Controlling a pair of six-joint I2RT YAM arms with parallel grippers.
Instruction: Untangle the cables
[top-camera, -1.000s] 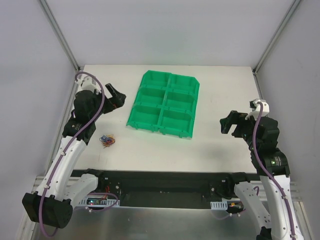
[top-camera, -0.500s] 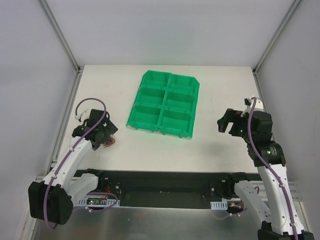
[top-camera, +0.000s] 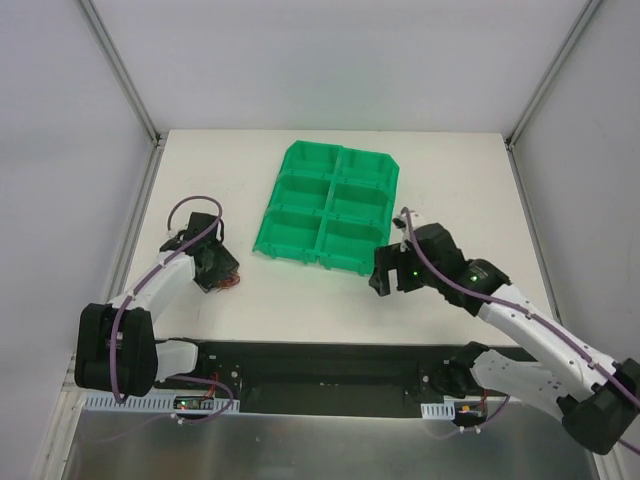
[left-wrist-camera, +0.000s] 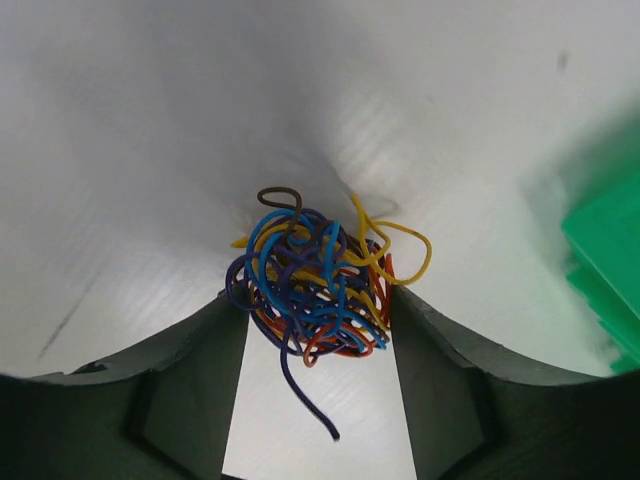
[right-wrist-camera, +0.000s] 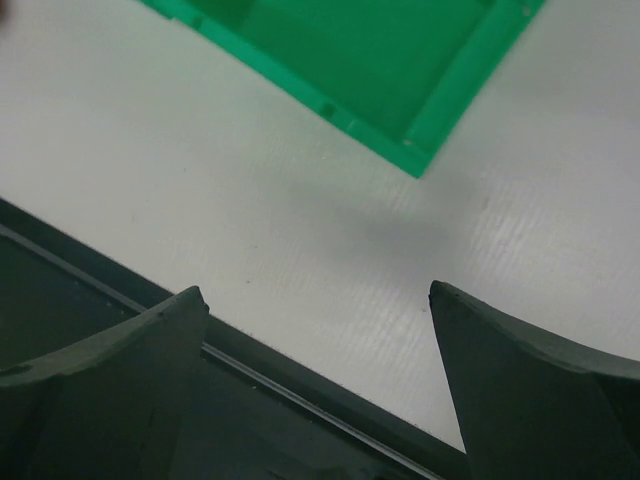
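I should bring the tangle (top-camera: 229, 281), which is far from my right gripper, toward the middle with my left gripper so my right one can pull the yellow loop (left-wrist-camera: 428, 250).
A tangle of blue, purple, orange and yellow cables (left-wrist-camera: 318, 285) hangs in my left gripper above the white table near its left front. My left gripper (left-wrist-camera: 318, 305) is down on it, its two dark fingers pressed against both sides of the bundle, and a loose purple end hangs between them. In the top view the left gripper (top-camera: 214, 271) covers most of the tangle (top-camera: 229, 283). My right gripper (top-camera: 384, 279) is open and empty, low over the table by the near right corner of the green bin tray, also seen in the right wrist view (right-wrist-camera: 318, 300).
A green tray of six bins (top-camera: 330, 205) sits mid-table; its edge shows in the left wrist view (left-wrist-camera: 605, 270) and its corner in the right wrist view (right-wrist-camera: 380, 60). The table's black front rail (right-wrist-camera: 150, 400) runs under the right gripper.
My left arm came down from up high to the tangle and its fingers closed in on it. My right arm swung left and forward to the tray's near right corner.
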